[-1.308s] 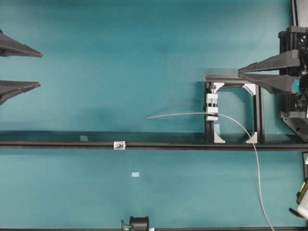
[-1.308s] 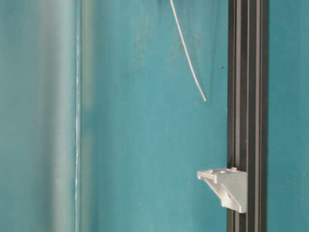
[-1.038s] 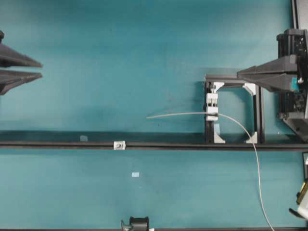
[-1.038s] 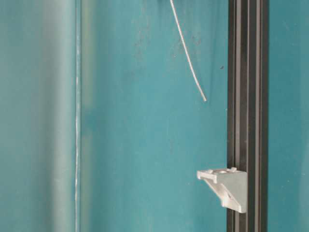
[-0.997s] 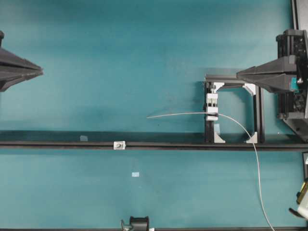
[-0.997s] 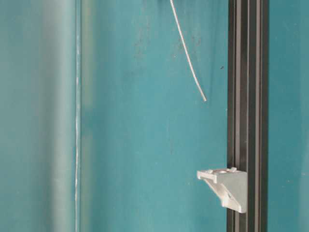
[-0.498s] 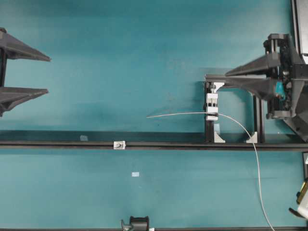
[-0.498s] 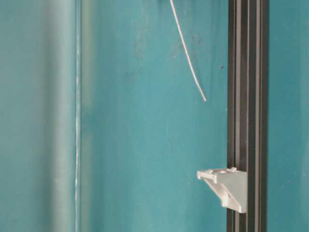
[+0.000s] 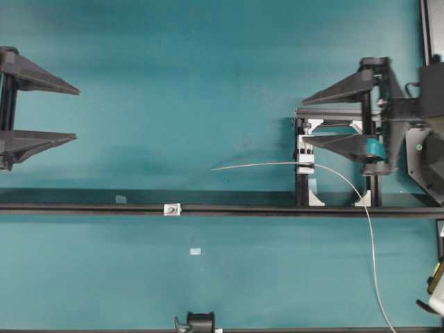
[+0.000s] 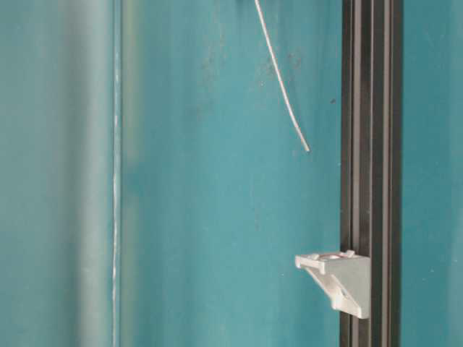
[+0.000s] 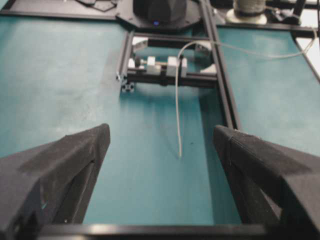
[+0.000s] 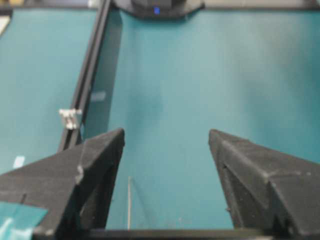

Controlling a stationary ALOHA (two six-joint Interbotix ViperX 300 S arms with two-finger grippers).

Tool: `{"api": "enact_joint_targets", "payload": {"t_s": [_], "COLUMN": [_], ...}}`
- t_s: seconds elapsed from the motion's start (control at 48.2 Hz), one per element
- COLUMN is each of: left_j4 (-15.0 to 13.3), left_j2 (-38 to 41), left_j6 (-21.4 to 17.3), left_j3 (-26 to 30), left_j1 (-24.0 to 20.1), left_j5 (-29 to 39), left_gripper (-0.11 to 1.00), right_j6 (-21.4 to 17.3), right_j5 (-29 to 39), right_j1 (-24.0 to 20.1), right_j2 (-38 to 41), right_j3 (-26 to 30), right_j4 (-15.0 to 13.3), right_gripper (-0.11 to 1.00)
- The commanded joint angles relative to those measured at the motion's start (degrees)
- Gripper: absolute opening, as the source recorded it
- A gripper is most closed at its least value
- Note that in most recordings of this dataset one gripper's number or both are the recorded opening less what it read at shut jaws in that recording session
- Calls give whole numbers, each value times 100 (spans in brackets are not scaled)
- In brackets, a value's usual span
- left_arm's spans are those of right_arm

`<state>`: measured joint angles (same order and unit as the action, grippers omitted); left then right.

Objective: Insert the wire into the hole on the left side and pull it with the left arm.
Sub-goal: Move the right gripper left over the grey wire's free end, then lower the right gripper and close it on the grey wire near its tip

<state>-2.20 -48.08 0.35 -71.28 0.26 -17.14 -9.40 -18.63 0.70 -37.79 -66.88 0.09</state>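
Observation:
The wire tip (image 9: 214, 169) will stay straight when I push it into the bracket's hole, because the wire's loose end (image 9: 253, 165) sticks out almost straight from the white clamp.
The thin grey-white wire (image 9: 263, 164) runs from a free tip at mid-table, through the white clamp, then curves down to the front right. Its tip also shows as wire (image 10: 282, 94), wire (image 11: 177, 115) and wire (image 12: 128, 205). The hole is in the small silver bracket (image 9: 171, 209) on the rail, seen too as bracket (image 10: 340, 282) and bracket (image 12: 70, 118). My left gripper (image 9: 76, 114) is open at the far left, facing the wire tip from a distance (image 11: 161, 131). My right gripper (image 9: 304, 121) is open above the clamp frame, empty (image 12: 166, 132).
A long black rail (image 9: 243, 209) crosses the table left to right. The white clamp block (image 9: 305, 154) stands in a black frame (image 9: 336, 111) under the right fingers. A pale tape patch (image 9: 195, 251) and a black clip (image 9: 200, 322) lie toward the front.
Both grippers were shut or nearly shut a second ago and have opened wide. The right gripper has moved left over the clamp frame; the left has crept slightly right. The wire has not moved.

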Motion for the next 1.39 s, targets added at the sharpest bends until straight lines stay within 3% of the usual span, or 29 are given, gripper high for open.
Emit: {"api": "enact_joint_targets", "payload": {"t_s": [0.0,0.228,0.685,0.914,1.37], "left_j4": [-26,-26,-9,0,0], "left_j2": [176,642,1310,1564,1978], "left_j6": [9,237,220,158,-88], "left_j3": [62,105,123,123,211], "left_j1": [0,-18,-18,-26,-18], "left_j5": [-53,-26,-53,-53,-114], "left_gripper": [71,71,71,71,71], "right_j6": [-18,-26,-97,-325,-413], "right_j5": [-35,-26,88,141,149], "right_j1": [18,18,-9,-88,-264], "right_j2": [237,958,2127,2461,2900], "right_j3": [237,483,923,1028,1063], "right_j4": [9,18,18,9,18], "right_gripper": [76,76,76,76,76]}}
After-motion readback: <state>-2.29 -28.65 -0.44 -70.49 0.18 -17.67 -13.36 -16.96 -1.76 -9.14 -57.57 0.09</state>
